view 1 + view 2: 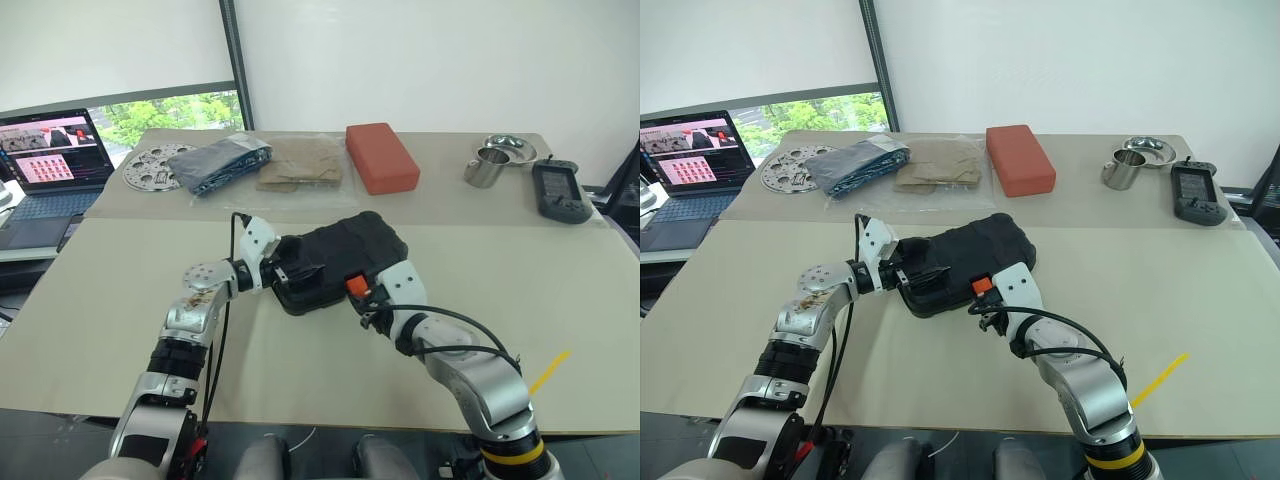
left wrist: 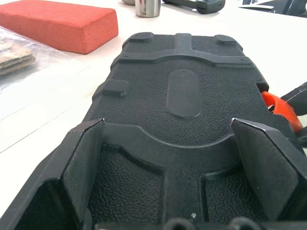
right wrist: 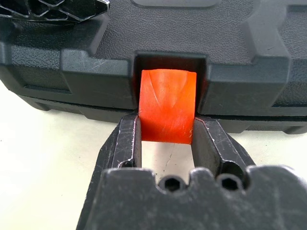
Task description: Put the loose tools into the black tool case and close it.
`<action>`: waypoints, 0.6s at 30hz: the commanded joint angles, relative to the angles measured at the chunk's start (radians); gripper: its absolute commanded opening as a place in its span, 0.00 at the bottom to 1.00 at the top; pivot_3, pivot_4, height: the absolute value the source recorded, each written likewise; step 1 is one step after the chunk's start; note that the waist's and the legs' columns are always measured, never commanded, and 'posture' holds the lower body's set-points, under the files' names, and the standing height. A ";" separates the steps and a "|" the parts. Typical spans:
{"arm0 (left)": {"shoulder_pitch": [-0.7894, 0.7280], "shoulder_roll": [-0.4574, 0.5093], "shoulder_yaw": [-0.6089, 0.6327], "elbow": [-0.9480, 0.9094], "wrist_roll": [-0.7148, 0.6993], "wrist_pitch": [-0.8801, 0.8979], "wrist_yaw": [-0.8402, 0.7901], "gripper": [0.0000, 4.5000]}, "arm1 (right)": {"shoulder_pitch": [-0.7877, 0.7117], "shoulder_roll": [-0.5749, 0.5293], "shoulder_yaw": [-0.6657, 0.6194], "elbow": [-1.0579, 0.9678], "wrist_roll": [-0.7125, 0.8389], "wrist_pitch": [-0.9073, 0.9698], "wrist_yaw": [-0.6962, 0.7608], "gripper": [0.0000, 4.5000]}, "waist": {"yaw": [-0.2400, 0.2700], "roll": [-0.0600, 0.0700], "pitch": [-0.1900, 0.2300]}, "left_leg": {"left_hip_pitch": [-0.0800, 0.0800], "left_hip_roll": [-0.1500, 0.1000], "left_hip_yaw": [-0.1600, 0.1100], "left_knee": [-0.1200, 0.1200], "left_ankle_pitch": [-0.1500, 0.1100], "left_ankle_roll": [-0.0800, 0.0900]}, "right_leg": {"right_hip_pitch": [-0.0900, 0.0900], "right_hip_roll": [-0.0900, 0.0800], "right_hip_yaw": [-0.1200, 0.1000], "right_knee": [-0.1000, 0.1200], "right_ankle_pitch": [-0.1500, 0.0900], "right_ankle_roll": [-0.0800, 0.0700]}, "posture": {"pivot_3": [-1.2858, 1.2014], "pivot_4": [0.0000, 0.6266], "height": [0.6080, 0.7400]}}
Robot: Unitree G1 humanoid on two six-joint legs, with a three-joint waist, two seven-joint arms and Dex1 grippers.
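My right gripper's fingers are along the sides of the orange latch that sticks out of the case's hollow, so next I open, back away and press a fingertip on the latch's front (image 3: 166, 130).
The black tool case (image 1: 340, 248) lies closed on the beige table, near its middle. My left gripper (image 1: 290, 272) is open at the case's left end, its two fingers (image 2: 81, 163) spread wide over the textured lid (image 2: 182, 91). My right gripper (image 3: 168, 120) is at the case's front edge, shut on the small orange latch (image 3: 168, 105), with one finger on each side of it. The latch (image 1: 355, 284) also shows in the head view, just in front of my right wrist. The loose tools are out of view.
A red-brown block (image 1: 381, 156) lies behind the case. At the back right are a steel cup (image 1: 485, 167), a metal bowl (image 1: 510, 148) and a dark handheld device (image 1: 560, 190). Bagged cloths (image 1: 235, 162), a perforated disc (image 1: 155, 165) and a laptop (image 1: 50, 160) are at the back left.
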 commanded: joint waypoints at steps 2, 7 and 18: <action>0.028 -0.009 -0.035 0.008 0.005 0.032 -0.005 1.00 | -0.032 0.011 -0.006 -0.020 -0.012 -0.019 -0.002 0.26 | 0.000 0.000 0.000 | 0.000 0.000 0.000 0.000 0.000 0.000 | 0.000 0.000 0.000 0.000 0.000 0.000 | 0.52 0.24 1.00; 0.032 -0.013 -0.033 -0.001 -0.002 0.042 -0.003 1.00 | -0.031 0.018 0.000 -0.012 -0.016 -0.028 -0.002 0.71 | 0.000 0.000 0.000 | 0.000 0.000 0.000 0.000 0.000 0.000 | 0.000 0.000 0.000 0.000 0.000 0.000 | 0.52 0.24 1.00; 0.029 -0.014 -0.026 0.005 -0.002 0.046 -0.003 1.00 | 0.026 -0.028 -0.080 -0.169 0.028 0.088 0.009 0.84 | 0.002 0.000 0.000 | 0.000 0.000 -0.002 -0.001 0.000 0.000 | 0.000 0.000 0.000 -0.001 0.000 0.000 | 0.52 0.24 1.00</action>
